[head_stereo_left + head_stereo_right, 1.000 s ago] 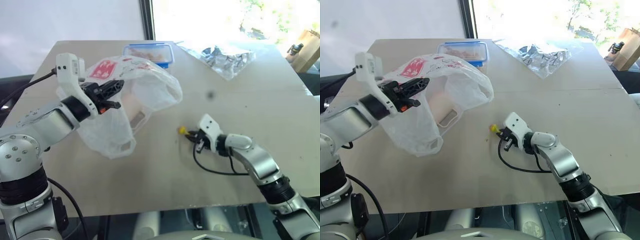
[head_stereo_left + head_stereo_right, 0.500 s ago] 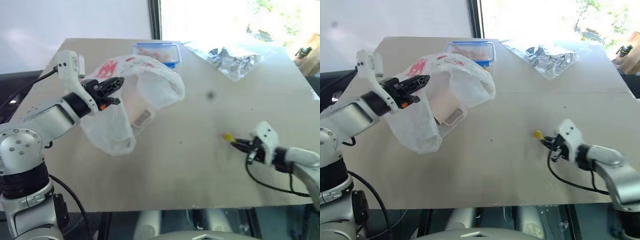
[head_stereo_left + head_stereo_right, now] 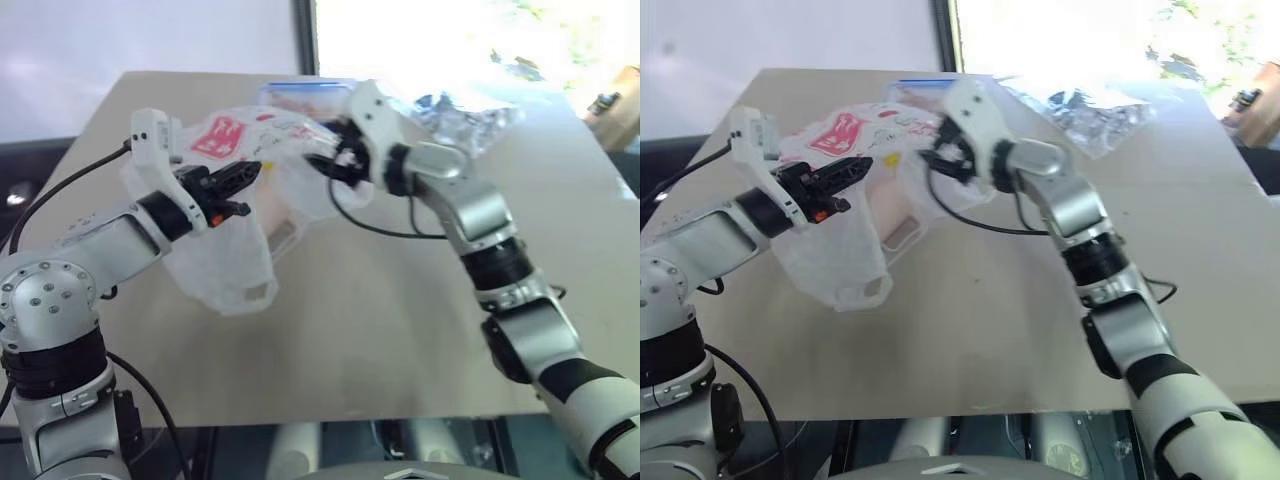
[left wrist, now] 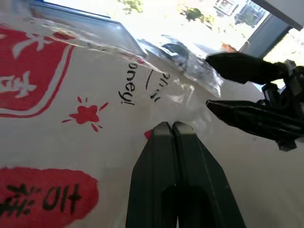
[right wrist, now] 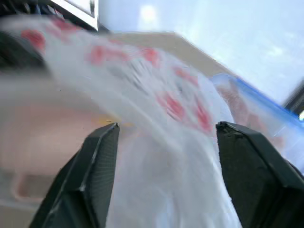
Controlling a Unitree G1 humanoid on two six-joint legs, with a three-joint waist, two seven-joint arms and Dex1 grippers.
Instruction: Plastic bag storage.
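White film (image 3: pixel 222 268) goes around both sides of the beige cup (image 3: pixel 271 208). The cup should come along inside the plastic bag when I lift the bag.
The plastic bag (image 3: pixel 230 255), thin white with red labels, rests on the table's left side, its upper edge held up. My left gripper (image 3: pixel 252 172) is shut on its upper edge; the left wrist view shows the closed fingertips (image 4: pixel 171 126) against the printed film. A beige cup (image 3: pixel 885 205) shows through the bag. My right gripper (image 3: pixel 325 160) is at the bag's mouth from the right, open, with wide-spread fingers (image 5: pixel 102 156) framing the film. A small yellow bit (image 3: pixel 890 158) shows through the bag near it.
Behind the bag stands a clear box with a blue lid (image 3: pixel 300 93). A crumpled silvery wrapper (image 3: pixel 465 115) lies at the table's far right. A black cable (image 3: pixel 385 230) loops from my right wrist over the bare tabletop (image 3: pixel 400 320).
My right arm swung from the table's front right up to the bag's mouth and opened; the yellow bit it held is no longer between its fingers. The left gripper kept holding the bag.
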